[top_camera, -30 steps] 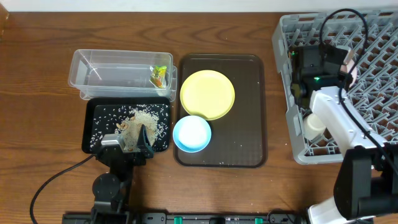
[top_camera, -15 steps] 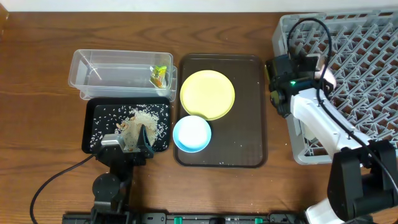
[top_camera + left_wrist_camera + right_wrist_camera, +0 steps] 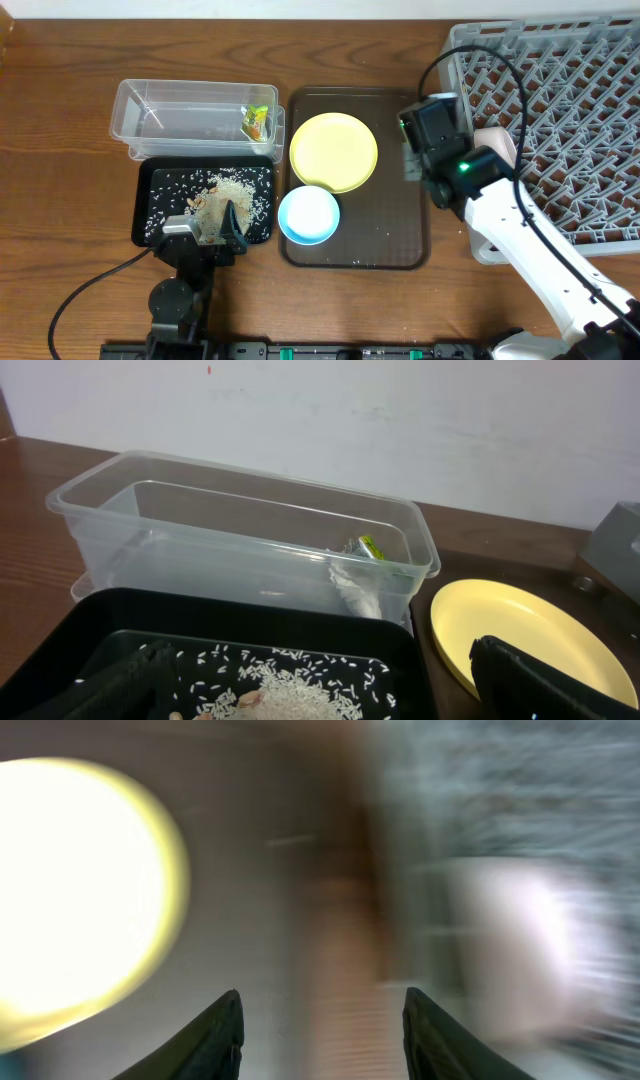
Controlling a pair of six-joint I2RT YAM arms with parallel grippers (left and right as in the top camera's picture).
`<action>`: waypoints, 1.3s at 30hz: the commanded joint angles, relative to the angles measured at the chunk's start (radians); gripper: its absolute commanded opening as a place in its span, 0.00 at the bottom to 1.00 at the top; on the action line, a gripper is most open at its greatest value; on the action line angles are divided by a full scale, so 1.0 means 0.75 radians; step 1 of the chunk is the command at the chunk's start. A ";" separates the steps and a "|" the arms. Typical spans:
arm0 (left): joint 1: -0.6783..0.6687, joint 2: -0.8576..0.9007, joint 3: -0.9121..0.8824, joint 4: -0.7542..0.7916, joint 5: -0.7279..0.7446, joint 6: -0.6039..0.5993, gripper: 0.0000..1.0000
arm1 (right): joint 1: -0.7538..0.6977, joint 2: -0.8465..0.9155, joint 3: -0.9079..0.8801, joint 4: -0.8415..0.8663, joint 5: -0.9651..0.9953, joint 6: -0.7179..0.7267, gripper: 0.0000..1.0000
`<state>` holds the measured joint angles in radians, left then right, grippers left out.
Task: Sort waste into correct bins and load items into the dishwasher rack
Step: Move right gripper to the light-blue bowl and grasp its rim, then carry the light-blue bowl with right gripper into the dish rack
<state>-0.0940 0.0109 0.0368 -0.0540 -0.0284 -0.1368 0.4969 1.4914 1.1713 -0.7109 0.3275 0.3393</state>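
Note:
The light blue bowl's rack-side rim [image 3: 338, 217] is clear of the yellow-green plate, so my right gripper keeps going there until its open fingers are on both sides of the bowl's rim [image 3: 338, 213].
The yellow-green plate [image 3: 333, 150] and light blue bowl [image 3: 308, 214] sit on the dark brown serving tray [image 3: 400, 235]. The green-and-orange wrapper [image 3: 257, 122] lies in the clear tub [image 3: 160, 115]; it also shows in the left wrist view [image 3: 366, 546]. Rice and scraps [image 3: 232, 192] lie in the black tray [image 3: 150, 185]. My left gripper [image 3: 320, 695] is open and empty, low over the black tray's near edge. My right gripper [image 3: 322, 1005] is open and empty, above the serving tray's right edge [image 3: 412, 158], beside the grey rack [image 3: 570, 110]. The right wrist view is motion-blurred. Chopsticks are not in view.
A pinkish-white cup [image 3: 497, 146] shows partly at the rack's left edge, behind my right arm. The rack fills the right side of the table. The tub and black tray stand close together at the left, next to the serving tray.
My right arm has swung left out of the rack to the serving tray's right edge, gripper empty. The left arm and the dishes on the tray have not moved, but the pinkish-white cup in the rack has shifted left.

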 commanded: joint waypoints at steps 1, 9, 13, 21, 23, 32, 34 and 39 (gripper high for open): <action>0.005 -0.009 -0.044 -0.021 0.003 0.007 0.95 | 0.063 0.050 0.003 0.027 -0.657 0.060 0.49; 0.005 -0.009 -0.044 -0.021 0.003 0.007 0.95 | 0.276 0.250 0.003 0.025 -0.712 0.213 0.50; 0.005 -0.009 -0.044 -0.021 0.003 0.007 0.95 | 0.330 0.352 0.003 0.020 -0.478 0.356 0.49; 0.005 -0.009 -0.044 -0.021 0.003 0.007 0.95 | 0.333 0.483 0.003 0.056 -0.481 0.375 0.08; 0.005 -0.009 -0.044 -0.021 0.003 0.007 0.95 | 0.329 0.454 0.005 0.051 -0.464 0.356 0.01; 0.005 -0.009 -0.044 -0.021 0.003 0.007 0.95 | 0.179 0.049 0.009 -0.067 0.156 0.244 0.01; 0.005 -0.009 -0.044 -0.021 0.003 0.007 0.95 | 0.114 -0.060 0.009 -0.083 0.481 0.244 0.01; 0.005 -0.009 -0.044 -0.021 0.003 0.007 0.95 | -0.070 -0.216 0.009 -0.065 1.041 0.240 0.01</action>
<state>-0.0940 0.0109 0.0368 -0.0540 -0.0280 -0.1368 0.5083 1.3640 1.1721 -0.7616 0.7113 0.5343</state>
